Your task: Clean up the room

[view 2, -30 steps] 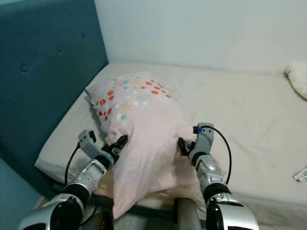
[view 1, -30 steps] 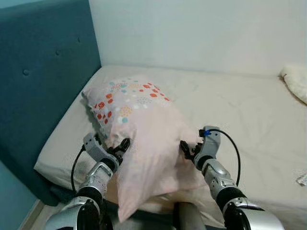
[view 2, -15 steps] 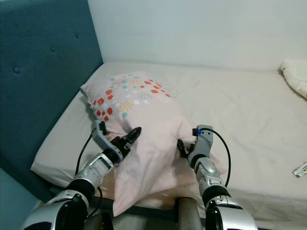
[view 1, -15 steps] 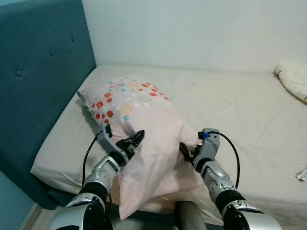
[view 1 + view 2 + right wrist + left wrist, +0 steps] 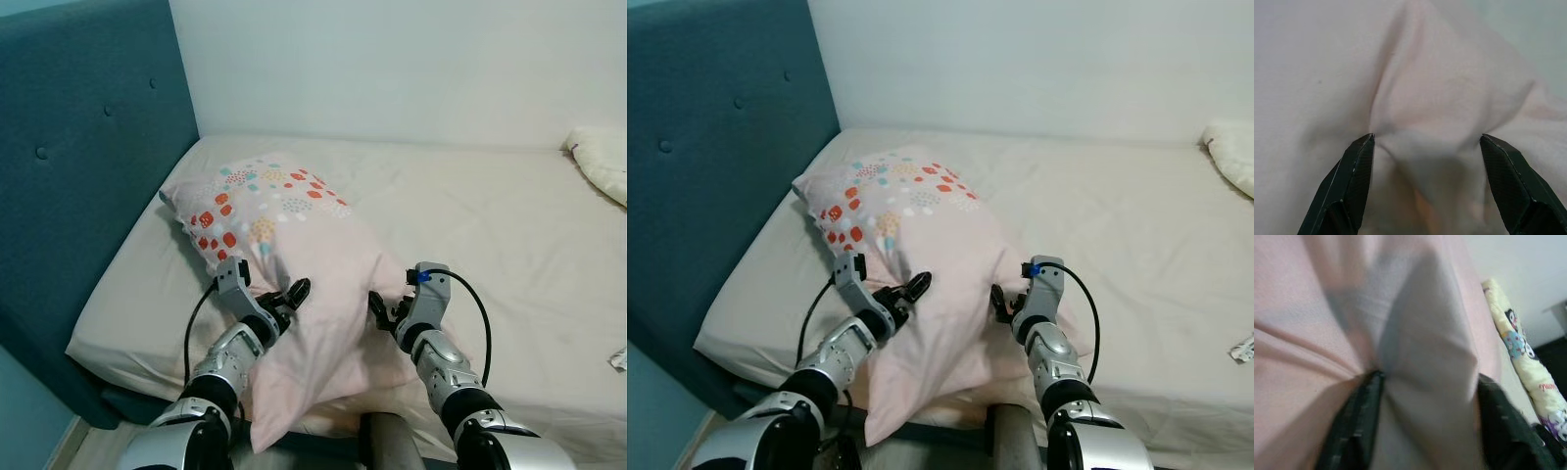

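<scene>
I expect the near end to trail up onto the bed when I pull the pillow's fold, because the pink pillow's near end point(image 5: 318, 294) droops point(image 5: 278, 413) over the bed's front edge.
A pink pillow point(image 5: 294, 235) with a patch of coloured dots lies on the beige bed point(image 5: 509, 225), its dotted end near the teal headboard point(image 5: 78, 147) and its near end hanging over the bed's front edge. My left gripper point(image 5: 290, 296) rests on the pillow's left side. Its black fingers point(image 5: 1356, 421) are spread, with a ridge of pink fabric bulging between them. My right gripper point(image 5: 382, 311) presses against the pillow's right side. It is open, and its fingers point(image 5: 1354, 166) straddle a fold of the cover.
A cream cushion or blanket point(image 5: 600, 162) lies at the bed's far right, and a small pale item point(image 5: 619, 360) sits at the right edge. A white wall runs behind the bed. A cream cloth with cartoon prints point(image 5: 1528, 367) lies beyond the pillow.
My left gripper has moved right, from the pillow's left edge onto its upper face. The right gripper has stayed at the pillow's right side. The camera has shifted slightly.
</scene>
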